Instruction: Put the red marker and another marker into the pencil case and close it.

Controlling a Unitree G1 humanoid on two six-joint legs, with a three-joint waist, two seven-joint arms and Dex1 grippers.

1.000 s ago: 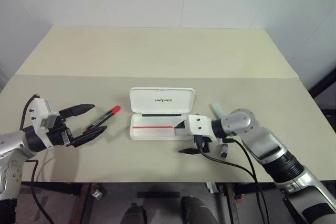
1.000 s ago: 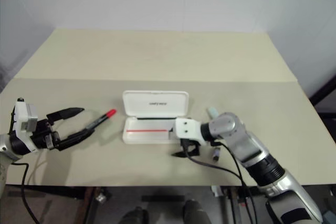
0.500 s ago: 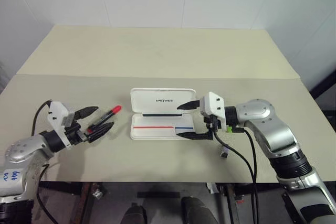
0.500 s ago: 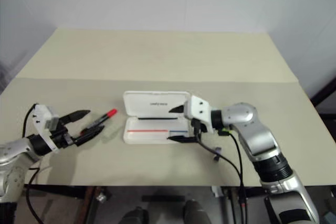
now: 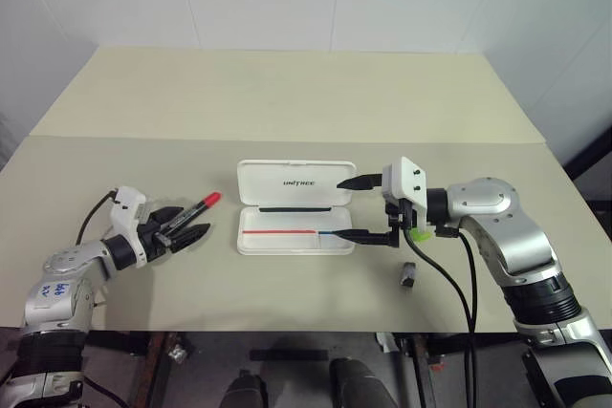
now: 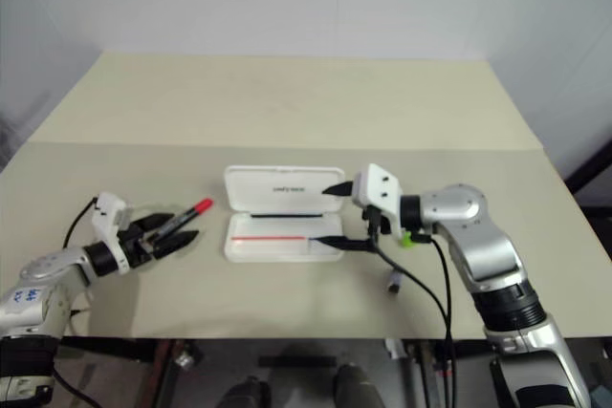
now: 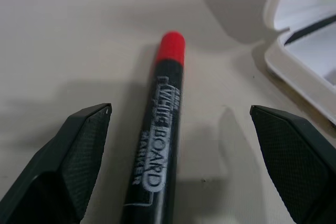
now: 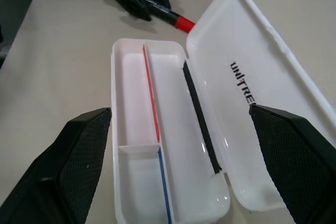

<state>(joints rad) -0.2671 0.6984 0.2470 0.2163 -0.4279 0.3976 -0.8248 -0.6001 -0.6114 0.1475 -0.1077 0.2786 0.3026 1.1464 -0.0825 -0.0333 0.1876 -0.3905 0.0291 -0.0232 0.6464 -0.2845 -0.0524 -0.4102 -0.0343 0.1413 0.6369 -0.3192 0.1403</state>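
My left gripper needs to close on the red marker (image 5: 194, 213) and lift it before lowering it into the tray's back channel (image 5: 292, 221). The channel runs the tray's whole length behind the red strip, so the marker will lie flat there.
The red marker (image 5: 194, 209) lies on the table left of the pencil case, its red cap (image 7: 172, 45) towards the case. My left gripper (image 5: 187, 223) is low over the table and open. Its fingers (image 7: 86, 135) straddle the black barrel with a gap on each side. The pencil case (image 5: 251, 239) is open, its lid (image 8: 262, 72) tilted back and its tray (image 8: 134, 182) bare. My right gripper (image 5: 350, 207) hovers open over the case's right end, holding nothing. The other marker, a green highlighter (image 5: 418, 232), peeks out behind my right wrist, mostly hidden.
A small dark grey block (image 5: 408, 275) lies on the table in front of my right wrist, with a black cable hanging beside it. The beige table (image 5: 287, 112) stretches far behind the case, and its front edge is close to both arms.
My left gripper has sunk and moved forward until its fingers flank the marker's barrel. My right gripper has risen from in front of the case to above its right end.
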